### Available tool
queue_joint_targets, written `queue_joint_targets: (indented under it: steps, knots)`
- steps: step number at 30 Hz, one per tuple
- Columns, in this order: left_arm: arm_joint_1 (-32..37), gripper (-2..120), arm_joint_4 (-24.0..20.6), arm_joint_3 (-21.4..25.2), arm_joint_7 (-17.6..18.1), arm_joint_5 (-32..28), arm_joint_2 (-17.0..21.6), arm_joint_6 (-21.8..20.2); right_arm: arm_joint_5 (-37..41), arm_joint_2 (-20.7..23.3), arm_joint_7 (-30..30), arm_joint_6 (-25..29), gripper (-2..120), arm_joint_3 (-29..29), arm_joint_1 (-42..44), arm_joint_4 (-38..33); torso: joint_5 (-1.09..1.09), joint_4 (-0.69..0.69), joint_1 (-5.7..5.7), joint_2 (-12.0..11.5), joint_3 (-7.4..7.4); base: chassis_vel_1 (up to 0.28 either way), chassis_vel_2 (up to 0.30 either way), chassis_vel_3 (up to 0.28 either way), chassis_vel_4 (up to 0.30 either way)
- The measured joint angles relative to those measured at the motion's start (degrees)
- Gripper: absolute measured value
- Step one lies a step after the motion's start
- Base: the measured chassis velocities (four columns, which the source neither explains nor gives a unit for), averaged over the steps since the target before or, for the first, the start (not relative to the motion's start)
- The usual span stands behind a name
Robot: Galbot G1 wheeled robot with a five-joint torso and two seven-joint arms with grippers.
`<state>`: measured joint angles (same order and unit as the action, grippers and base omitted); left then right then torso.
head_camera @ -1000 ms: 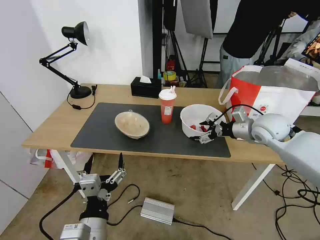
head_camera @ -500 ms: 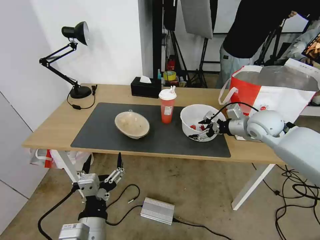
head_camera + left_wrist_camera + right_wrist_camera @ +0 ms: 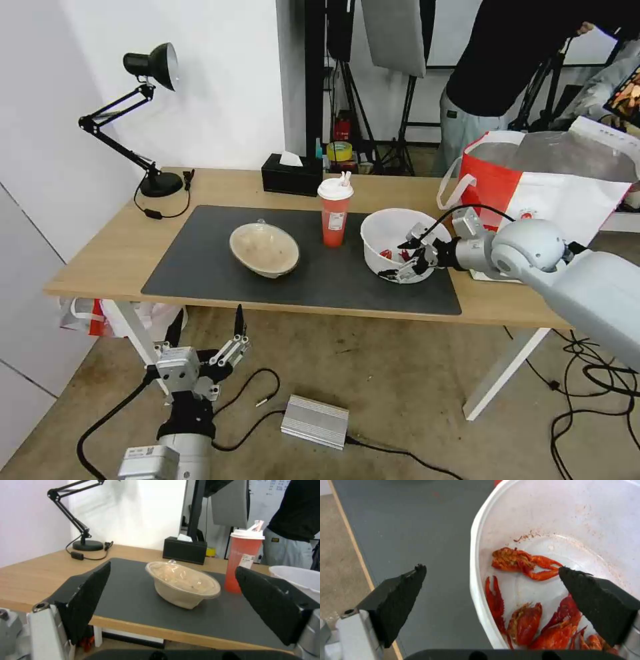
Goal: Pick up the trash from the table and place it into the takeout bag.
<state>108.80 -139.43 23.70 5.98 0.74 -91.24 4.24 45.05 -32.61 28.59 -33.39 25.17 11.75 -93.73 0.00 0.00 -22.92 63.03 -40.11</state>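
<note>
The red crayfish scraps are loose on the white bowl's bottom, so they can slide toward the rim I will grip when I raise the bowl.
A large white bowl (image 3: 390, 235) with red crayfish scraps (image 3: 526, 562) sits on the dark mat at the right of the table (image 3: 120, 247). My right gripper (image 3: 406, 260) is open and straddles the bowl's near rim (image 3: 476, 575), one finger outside, one inside above the scraps. The red cup (image 3: 335, 212) with a white lid stands to the bowl's left, and the beige soiled bowl (image 3: 264, 249) lies tilted further left. The red-and-white takeout bag (image 3: 540, 180) stands open at the table's right end. My left gripper (image 3: 203, 337) is held open in front of the table's front edge, above the height of the tabletop, facing the beige bowl (image 3: 183, 583).
A black tissue box (image 3: 292, 175) and a black desk lamp (image 3: 143, 120) stand at the back of the table. A person in black stands behind the bag. Cables and a silver box (image 3: 315, 421) lie on the floor in front.
My right gripper has moved left and slightly up, from beside the white bowl's near side to straddling its rim. The left arm has barely moved.
</note>
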Motion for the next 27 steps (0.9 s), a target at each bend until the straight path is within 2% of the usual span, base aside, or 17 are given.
queue_joint_targets:
  steps: [19,27]
  knots:
    - [0.34,100,0.06,-0.03,0.27,-0.01,-0.01,0.29,-0.73,-0.60,0.05,-0.89,100,0.34,0.43,0.00,0.00,0.00,0.00,0.00,0.00,0.000,0.000,0.000,0.000]
    - [0.29,100,0.07,-0.06,1.46,0.01,-0.01,0.30,-1.17,-0.99,0.03,-1.19,100,0.46,0.57,0.16,0.00,0.00,0.00,0.00,0.00,0.000,0.000,0.000,0.000]
